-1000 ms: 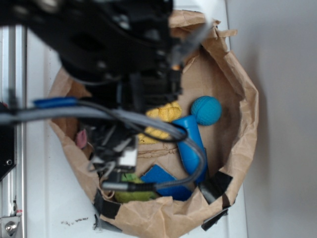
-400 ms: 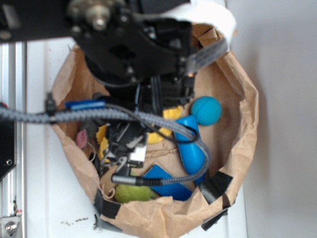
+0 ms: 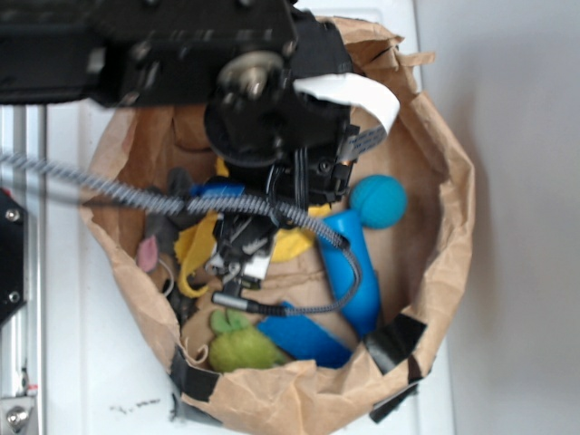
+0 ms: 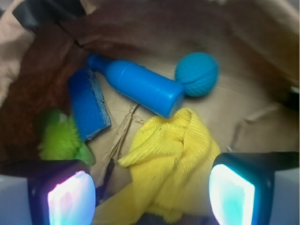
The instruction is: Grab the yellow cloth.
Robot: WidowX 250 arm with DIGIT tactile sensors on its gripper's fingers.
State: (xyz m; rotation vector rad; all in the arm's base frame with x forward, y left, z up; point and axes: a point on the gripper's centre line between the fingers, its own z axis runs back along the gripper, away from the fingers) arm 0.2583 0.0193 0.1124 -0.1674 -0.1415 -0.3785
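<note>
The yellow cloth (image 4: 171,171) lies in loose, spread-out creases (image 4: 179,137), so it should pull up into a peak with its edges hanging below when I lift the cloth's fold.
The yellow cloth (image 4: 173,159) lies crumpled on the brown paper floor of the bag, directly between and below my two lit fingers (image 4: 70,197). My gripper (image 4: 151,197) is open and straddles the cloth's near part without closing on it. In the exterior view the black arm covers the upper left part of the bag. There the gripper (image 3: 240,249) hangs over the cloth (image 3: 195,245), whose yellow folds show on both sides of it.
A blue cylinder (image 4: 140,86) lies just beyond the cloth, with a blue ball (image 4: 197,74) at its end. A blue sponge (image 4: 89,105) and a yellow-green plush toy (image 4: 61,138) lie to the left. The brown paper bag's walls (image 3: 444,208) ring everything.
The arm has shifted toward the right of the exterior view. More yellow cloth now shows to the left of the gripper, and the green plush toy is uncovered.
</note>
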